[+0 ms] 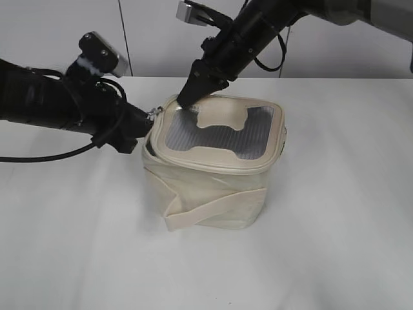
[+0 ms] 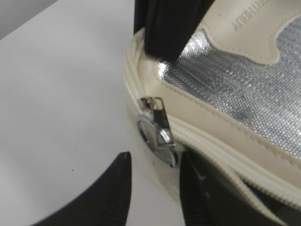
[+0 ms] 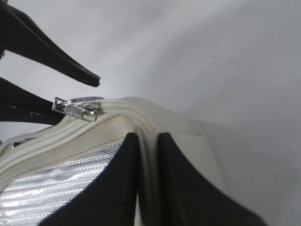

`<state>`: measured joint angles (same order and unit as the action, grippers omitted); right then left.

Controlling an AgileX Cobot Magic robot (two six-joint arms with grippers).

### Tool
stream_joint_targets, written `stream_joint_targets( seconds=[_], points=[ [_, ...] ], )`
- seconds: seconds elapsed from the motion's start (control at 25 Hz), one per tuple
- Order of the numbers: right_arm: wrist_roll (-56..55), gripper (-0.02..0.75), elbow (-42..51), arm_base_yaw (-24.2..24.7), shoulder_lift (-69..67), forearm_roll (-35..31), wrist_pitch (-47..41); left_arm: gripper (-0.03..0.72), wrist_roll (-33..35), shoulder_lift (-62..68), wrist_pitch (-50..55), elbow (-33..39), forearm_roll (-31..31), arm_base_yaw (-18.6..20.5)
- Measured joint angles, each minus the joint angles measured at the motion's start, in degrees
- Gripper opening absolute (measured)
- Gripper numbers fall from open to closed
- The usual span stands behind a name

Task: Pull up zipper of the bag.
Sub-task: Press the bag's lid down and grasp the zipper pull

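A dark gap [image 1: 148, 148] runs along the lid's rim from the silver ring pull [image 1: 155, 113], so I expect the ring pull to slide around to the front and close the gap when I pull.
The cream bag [image 1: 213, 194] stands mid-table, its grey ribbed lid [image 1: 219, 132] on top. The zipper [image 2: 221, 150] runs round the lid's rim, with a dark gap below it at the left corner [image 1: 150, 147]. A silver ring pull [image 2: 157, 136] hangs at that corner and also shows in the right wrist view [image 3: 77, 109]. My left gripper [image 2: 154, 165] is open, its fingertips on either side of the ring just below it, not closed on it. My right gripper [image 3: 148, 141] is shut on the lid's rim at the back left corner [image 1: 188, 97].
The bag sits on a white table [image 1: 335, 245] with a grey wall behind. A cream strap band [image 1: 213, 210] crosses the bag's front. The left arm's black cable [image 1: 51, 155] trails over the table at the left.
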<state>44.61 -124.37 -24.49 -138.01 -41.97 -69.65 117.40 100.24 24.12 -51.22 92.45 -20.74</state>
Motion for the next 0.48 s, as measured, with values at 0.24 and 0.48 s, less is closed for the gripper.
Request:
stream_joint_targets(
  seconds=[0.24,0.48],
  points=[
    [0.00,0.098,0.00,0.00,0.00,0.00,0.00,0.229,0.00,0.35,-0.33,-2.32,0.78,-0.25],
    [0.00,0.098,0.00,0.00,0.00,0.17,0.05,0.091,0.00,2.61,-0.15,-3.09,1.62,-0.32]
  ],
)
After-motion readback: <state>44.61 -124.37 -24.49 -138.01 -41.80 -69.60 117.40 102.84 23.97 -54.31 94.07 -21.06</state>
